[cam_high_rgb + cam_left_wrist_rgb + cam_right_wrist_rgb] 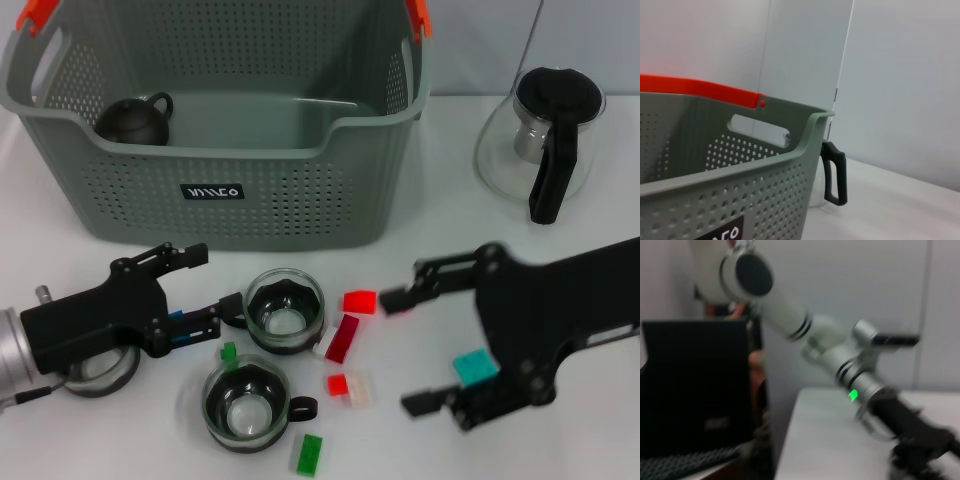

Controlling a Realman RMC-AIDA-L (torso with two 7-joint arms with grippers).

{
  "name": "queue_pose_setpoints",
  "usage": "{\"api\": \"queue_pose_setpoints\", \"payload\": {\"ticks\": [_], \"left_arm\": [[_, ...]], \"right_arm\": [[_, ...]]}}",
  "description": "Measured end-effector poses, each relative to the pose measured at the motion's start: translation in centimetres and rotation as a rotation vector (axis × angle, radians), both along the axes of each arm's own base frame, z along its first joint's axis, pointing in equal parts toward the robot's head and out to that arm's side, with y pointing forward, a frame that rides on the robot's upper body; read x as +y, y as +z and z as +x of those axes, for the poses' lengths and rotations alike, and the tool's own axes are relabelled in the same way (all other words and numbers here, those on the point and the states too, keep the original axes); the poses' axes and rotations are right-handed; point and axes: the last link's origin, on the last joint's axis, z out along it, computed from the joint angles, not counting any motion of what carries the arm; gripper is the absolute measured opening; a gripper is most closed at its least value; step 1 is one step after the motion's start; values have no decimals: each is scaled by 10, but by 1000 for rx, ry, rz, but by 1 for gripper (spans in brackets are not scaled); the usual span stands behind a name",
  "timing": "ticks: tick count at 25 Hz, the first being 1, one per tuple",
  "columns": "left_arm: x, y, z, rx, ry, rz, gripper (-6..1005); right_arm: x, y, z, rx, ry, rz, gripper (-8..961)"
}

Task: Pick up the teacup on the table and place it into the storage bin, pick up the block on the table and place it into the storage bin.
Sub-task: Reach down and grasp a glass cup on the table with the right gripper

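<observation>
My open right gripper should stay on its way, because the black handle (303,408) of the teacup nearer me points toward it. I should keep moving toward that teacup (246,405) until my fingers are on both sides of its handle.
The grey storage bin (230,215) stands at the back, and its rim (765,165) shows in the left part of the left wrist view. Two glass teacups rest in front of it, one (285,308) nearer the bin and one (246,406) nearer me. My left gripper (205,292) is open just left of the nearer-bin teacup, its lower finger close to the cup's handle. Blocks lie scattered: red (359,302), dark red (342,338), small red (338,384), green (307,455). My right gripper (405,350) is open to the right of them, with a teal block (475,367) showing by its palm.
A black teapot (135,120) sits inside the bin at its left end. A glass pot with a black lid and handle (548,135) stands at the back right; its handle (835,172) shows past the bin. Another glass piece (100,372) lies under my left arm.
</observation>
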Motion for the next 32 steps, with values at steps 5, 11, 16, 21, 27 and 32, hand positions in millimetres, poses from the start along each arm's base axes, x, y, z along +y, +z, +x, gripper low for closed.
{"api": "queue_pose_setpoints", "payload": {"ticks": [5, 11, 16, 21, 27, 32], "left_arm": [[-1, 7, -6, 13, 16, 26, 828], [-2, 10, -9, 17, 27, 37, 828], [-2, 10, -9, 16, 27, 37, 828], [-2, 11, -9, 14, 27, 40, 828], [-2, 10, -9, 13, 28, 40, 827], [-2, 10, -9, 10, 29, 39, 827]], "right_arm": [[3, -26, -20, -112, 60, -90, 819], [15, -67, -35, -282, 98, -121, 803], [19, -103, -45, -415, 136, -137, 791], [17, -130, -56, -516, 189, -119, 778], [15, -148, -63, -553, 244, -62, 762], [15, -158, -65, -559, 275, -20, 749]]}}
